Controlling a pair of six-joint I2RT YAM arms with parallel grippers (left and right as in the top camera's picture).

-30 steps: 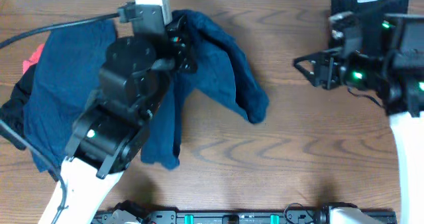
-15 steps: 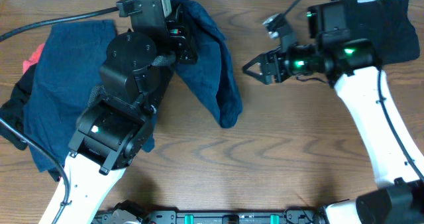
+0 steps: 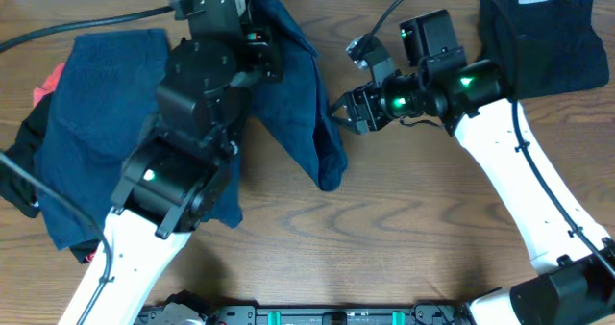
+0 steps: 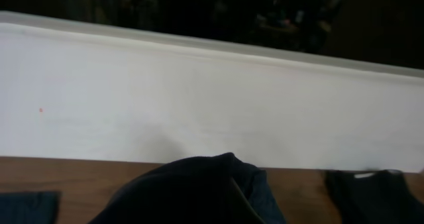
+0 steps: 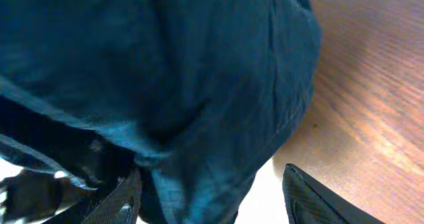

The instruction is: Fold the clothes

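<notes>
I expect the top edge of the navy garment (image 4: 189,192) to sag between my grippers when I pull the garment across, because it hangs in loose folds from a soft peak (image 4: 230,158).
My left gripper (image 3: 261,52) is shut on a dark navy garment (image 3: 306,104) and holds it up at the back of the table. The cloth drapes down to a point near the table's middle. In the left wrist view the navy garment (image 4: 199,194) covers the fingers. My right gripper (image 3: 339,113) stands open at the hanging cloth's right edge. In the right wrist view the navy garment (image 5: 165,78) fills the frame and hangs between the two spread fingers (image 5: 122,201) of the right gripper (image 5: 212,177). More clothes (image 3: 82,123) lie piled at the left.
The left pile holds a flat navy piece, a red-orange one (image 3: 48,80) and a black one (image 3: 17,162). A black garment (image 3: 543,37) lies at the back right, also in the left wrist view (image 4: 371,197). A white wall (image 4: 199,98) runs behind the wooden table (image 3: 413,229).
My right arm has swept left from the back right corner to the hanging navy garment, its jaws opening wider. The left gripper has kept holding the garment up off the table.
</notes>
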